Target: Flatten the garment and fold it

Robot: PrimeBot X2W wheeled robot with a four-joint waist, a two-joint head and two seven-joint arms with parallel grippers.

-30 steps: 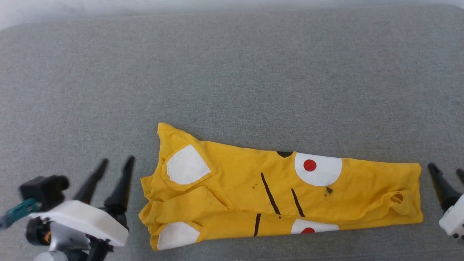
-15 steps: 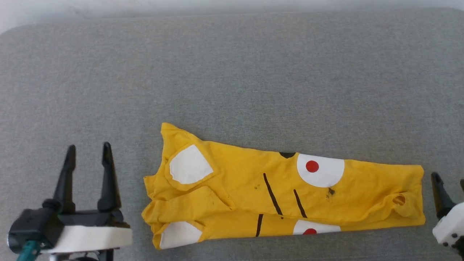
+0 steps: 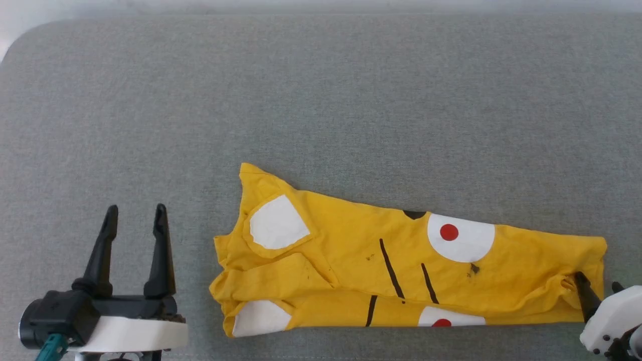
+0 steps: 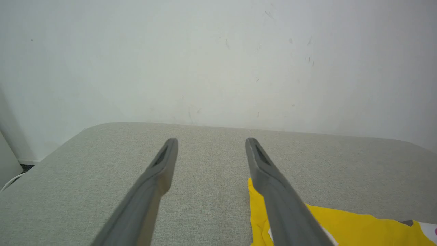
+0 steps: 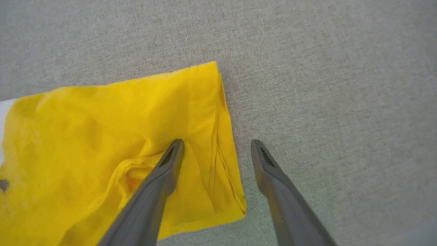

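The hem's layers (image 5: pixel 220 164) are stacked between my right gripper's fingers, so the whole garment (image 3: pixel 367 264) will move along as one folded piece when I pull.
The garment (image 3: pixel 361 260), a bright yellow T-shirt with white patches, red dots and black lines, lies folded into a long band on the grey padded surface (image 3: pixel 321 100). My left gripper (image 3: pixel 135 209) stands open to the left of its bunched left end, apart from it. In the left wrist view, my left gripper (image 4: pixel 211 141) is empty and the garment (image 4: pixel 341 225) shows at the lower right. My right gripper (image 3: pixel 596 281) is open at the garment's right hem. In the right wrist view, my right gripper (image 5: pixel 217 141) straddles that hem of the garment (image 5: pixel 102 136), one finger over cloth, one over the pad.
The grey pad's far edge (image 3: pixel 321 12) runs along the top, with a rounded corner at the upper left. A white wall (image 4: pixel 218 51) rises behind the pad. Bare grey fabric stretches beyond the garment.
The head camera has shifted, moving the whole picture right. My left gripper swung from a tilt to level, pointing to the back. My right gripper moved left onto the garment's right hem.
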